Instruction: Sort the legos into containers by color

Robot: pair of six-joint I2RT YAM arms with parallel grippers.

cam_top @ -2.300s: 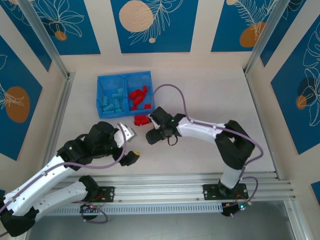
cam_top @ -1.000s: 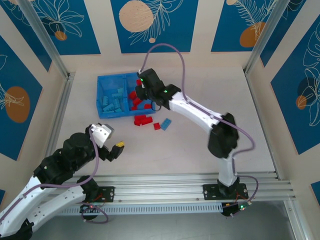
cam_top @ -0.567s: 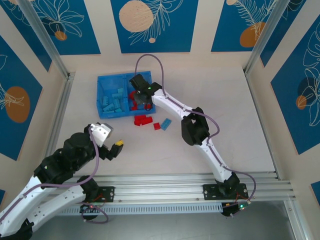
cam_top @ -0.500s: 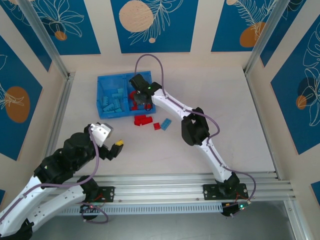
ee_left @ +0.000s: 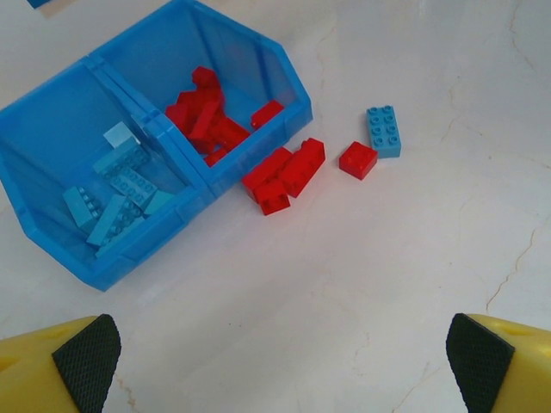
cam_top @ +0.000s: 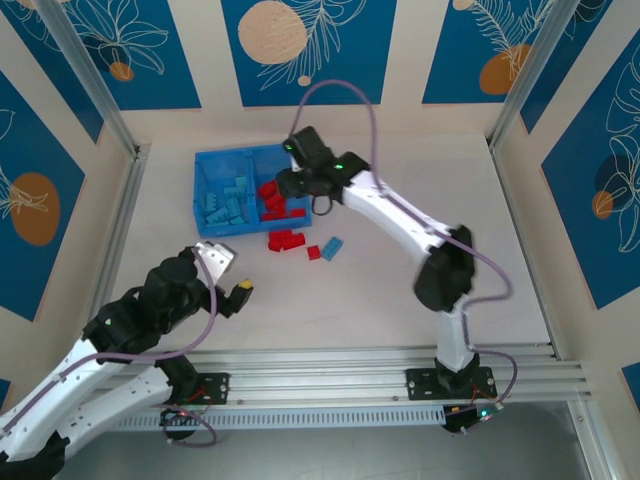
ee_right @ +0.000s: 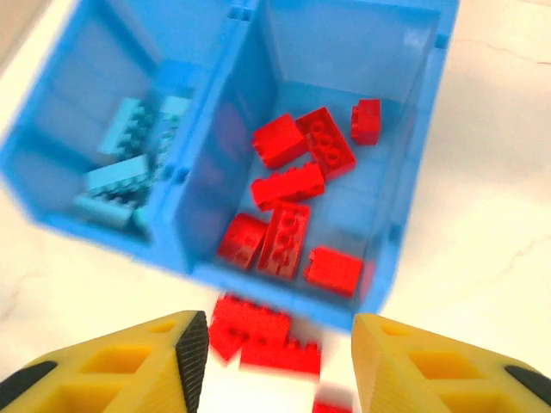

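The light blue brick's compartment [cam_top: 226,200] is on my left gripper's side, so next my right gripper moves away and my left gripper picks up the light blue brick [cam_top: 332,248].
The blue tray [cam_top: 200,162] sits at the back left, with light blue legos [cam_top: 228,200] in its left compartment and red legos [cam_top: 272,196] in its right. On the table just in front lie a red cluster [cam_top: 287,241], a small red brick [cam_top: 314,252] and a light blue brick [cam_top: 331,246]. My right gripper [cam_top: 288,188] hovers open over the tray's near right corner, empty. In the right wrist view the gripper [ee_right: 271,361] frames the red cluster [ee_right: 258,340] below the tray [ee_right: 344,43]. My left gripper [cam_top: 232,290] stands open near the front left. From the left wrist, its wide-apart fingers [ee_left: 86,353] hold nothing, and I see the tray [ee_left: 250,60], red cluster [ee_left: 282,176], small red brick [ee_left: 357,159] and blue brick [ee_left: 384,131].
A metal rail [cam_top: 120,240] runs along the table's left side and another along the near edge [cam_top: 380,365]. Bare tabletop [cam_top: 430,180] stretches to the right of the tray and bricks.
My right gripper was down by the loose bricks, went over the red compartment, and has now risen. The left arm shifted slightly forward.
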